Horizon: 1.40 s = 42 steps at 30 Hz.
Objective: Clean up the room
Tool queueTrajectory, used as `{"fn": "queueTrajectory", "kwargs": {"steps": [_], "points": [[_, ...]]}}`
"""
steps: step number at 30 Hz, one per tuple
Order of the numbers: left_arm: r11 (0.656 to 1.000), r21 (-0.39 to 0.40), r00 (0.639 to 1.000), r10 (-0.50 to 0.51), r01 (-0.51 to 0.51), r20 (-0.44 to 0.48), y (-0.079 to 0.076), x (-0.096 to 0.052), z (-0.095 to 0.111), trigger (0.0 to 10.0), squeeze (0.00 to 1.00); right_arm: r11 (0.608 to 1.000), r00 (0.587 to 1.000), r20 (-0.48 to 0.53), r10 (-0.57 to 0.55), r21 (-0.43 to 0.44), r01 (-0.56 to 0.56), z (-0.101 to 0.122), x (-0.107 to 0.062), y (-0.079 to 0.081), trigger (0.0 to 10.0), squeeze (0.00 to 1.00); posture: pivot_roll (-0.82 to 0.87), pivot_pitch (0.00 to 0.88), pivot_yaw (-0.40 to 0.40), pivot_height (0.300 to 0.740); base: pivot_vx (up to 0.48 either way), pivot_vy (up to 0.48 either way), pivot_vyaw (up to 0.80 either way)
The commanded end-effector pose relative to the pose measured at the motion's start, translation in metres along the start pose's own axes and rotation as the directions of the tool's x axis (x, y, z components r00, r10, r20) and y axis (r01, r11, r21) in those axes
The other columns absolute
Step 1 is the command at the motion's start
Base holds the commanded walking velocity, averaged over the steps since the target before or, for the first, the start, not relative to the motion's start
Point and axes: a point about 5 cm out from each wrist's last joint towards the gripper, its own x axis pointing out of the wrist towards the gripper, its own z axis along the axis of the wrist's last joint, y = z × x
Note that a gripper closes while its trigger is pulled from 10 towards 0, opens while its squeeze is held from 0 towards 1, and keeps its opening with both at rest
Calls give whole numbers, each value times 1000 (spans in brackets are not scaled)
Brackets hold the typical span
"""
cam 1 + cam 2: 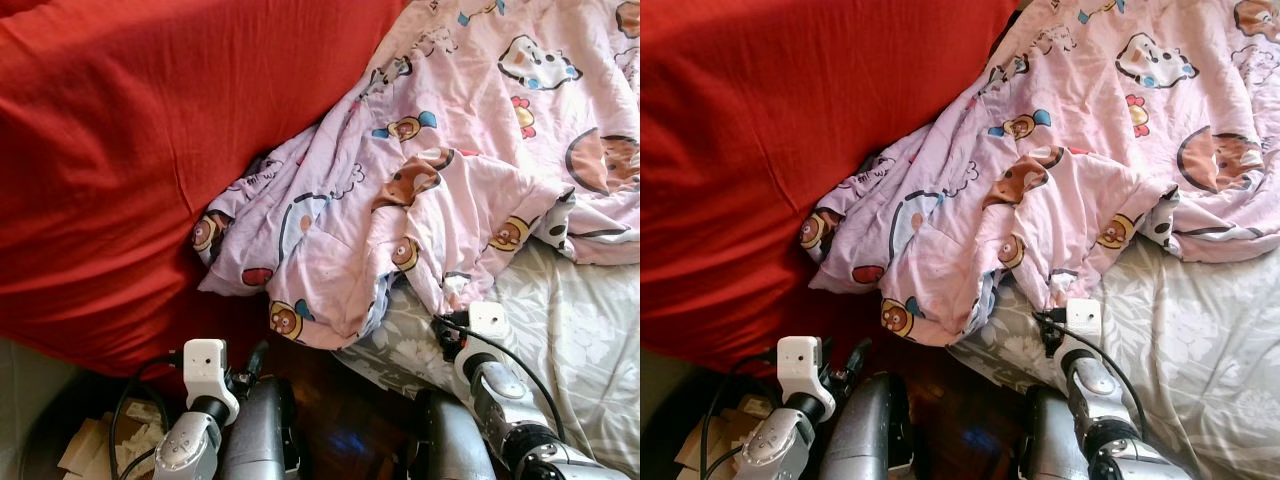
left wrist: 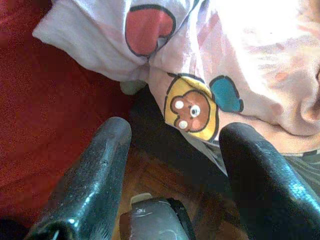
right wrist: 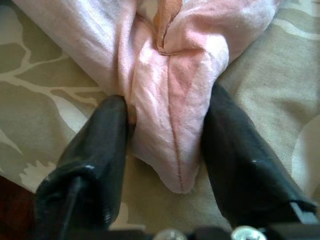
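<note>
The pink quilt (image 1: pixel 445 125) will open out and hang past the edge of the bed when I pull, because loose folds (image 1: pixel 470 200) are bunched up behind the quilt's seamed tip.
A crumpled pink quilt (image 1: pixel 450 150) printed with cartoon bears lies over the bed, one corner (image 1: pixel 290 310) hanging off the edge. My right gripper (image 3: pixel 167 100) is at the quilt's lower edge on the grey floral sheet (image 3: pixel 45 85). It is open, and its fingers (image 3: pixel 95 145) straddle a thick fold of the pink fabric (image 3: pixel 170 75), touching both sides. My left gripper (image 2: pixel 177 130) is open and holds nothing. It hovers low beside the bed, just short of the hanging corner with the yellow bear print (image 2: pixel 192 107).
A large red cover (image 1: pixel 150 150) fills the left side, up against the quilt. The grey floral sheet (image 1: pixel 580 340) is bare at the right. Dark wooden floor (image 1: pixel 340 410) shows below the bed edge, with scraps of paper or cardboard (image 1: pixel 95 440) at the lower left.
</note>
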Motion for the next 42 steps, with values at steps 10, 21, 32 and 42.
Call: {"fn": "queueTrajectory", "kwargs": {"steps": [10, 21, 32, 42], "points": [[1000, -6, 997, 26, -27, -68, 3, 11, -17, 10000, 0, 999, 999, -46, -28, 20, 29, -14, -4, -5, 0, 0, 110, 160, 25, 604, 0, 0, 0], [998, -26, 995, 47, -50, -89, 4, 24, -22, 10000, 0, 999, 999, -22, -31, 41, 32, -21, -10, -11, 0, 0, 61, 83, 15, 604, 0, 0, 0], [995, -23, 985, 92, -96, -145, 18, 19, -37, 10000, 0, 990, 993, 67, -98, 106, 91, -28, -21, -22, 10000, 0, 41, 48, 34, 604, 0, 0, 0], [992, -6, 965, 122, -127, -232, 28, 5, -57, 10000, 0, 984, 988, 47, -150, 108, 144, -38, -27, -30, 10000, 0, 19, 0, 53, 664, 0, 0, 0]]}}
